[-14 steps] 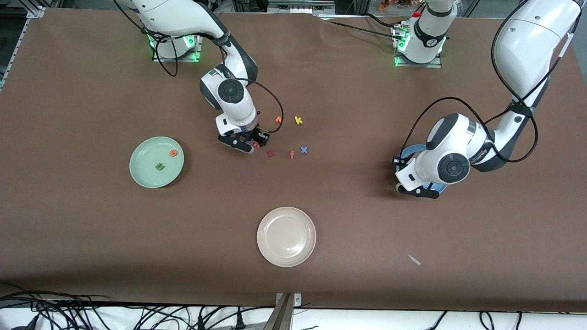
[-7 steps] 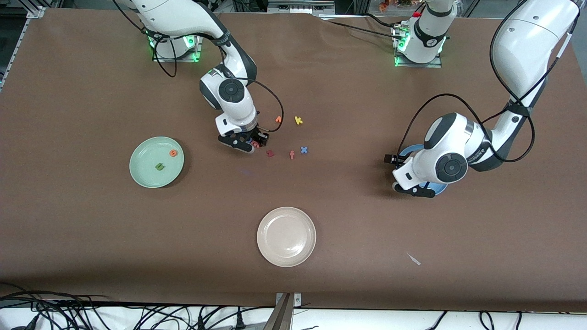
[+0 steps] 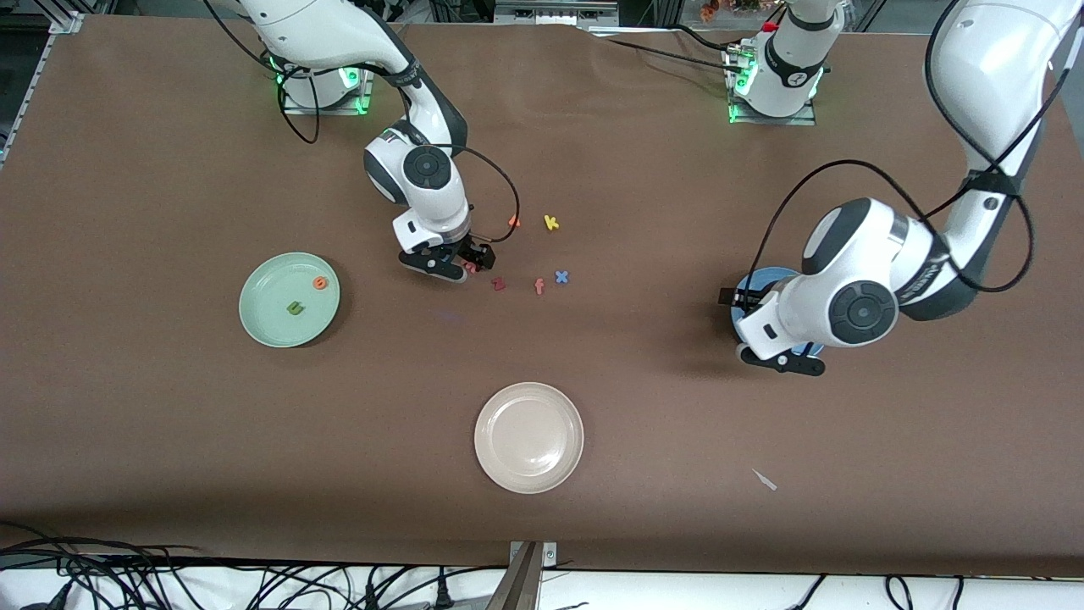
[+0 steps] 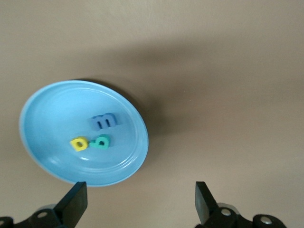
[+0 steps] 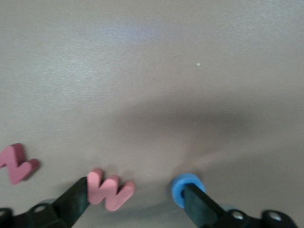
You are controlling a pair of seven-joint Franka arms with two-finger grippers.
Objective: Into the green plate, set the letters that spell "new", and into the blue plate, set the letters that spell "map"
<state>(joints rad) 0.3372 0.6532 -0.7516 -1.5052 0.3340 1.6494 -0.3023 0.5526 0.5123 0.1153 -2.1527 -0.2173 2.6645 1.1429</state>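
The small blue round piece is under a fingertip, apart from the pinkish-red w, so the blue piece will stay behind when I lift the w.
The pinkish-red w lies on the table between the fingers of my open right gripper, touching one finger; a gap separates it from the other. In the front view that gripper is low over the w. The green plate holds the orange e and green n. My left gripper hangs open and empty above the rim of the blue plate, which holds the blue m, yellow p and teal a. The left arm covers most of that plate.
A dark red z, orange-red f, blue x, yellow k and an orange letter lie beside the w. A small blue round piece sits at the right gripper's other fingertip. A cream-white plate stands nearest the front camera.
The right gripper's fingers have spread apart around the w. The left gripper has opened, risen and shifted slightly toward the left arm's end of the table over the blue plate.
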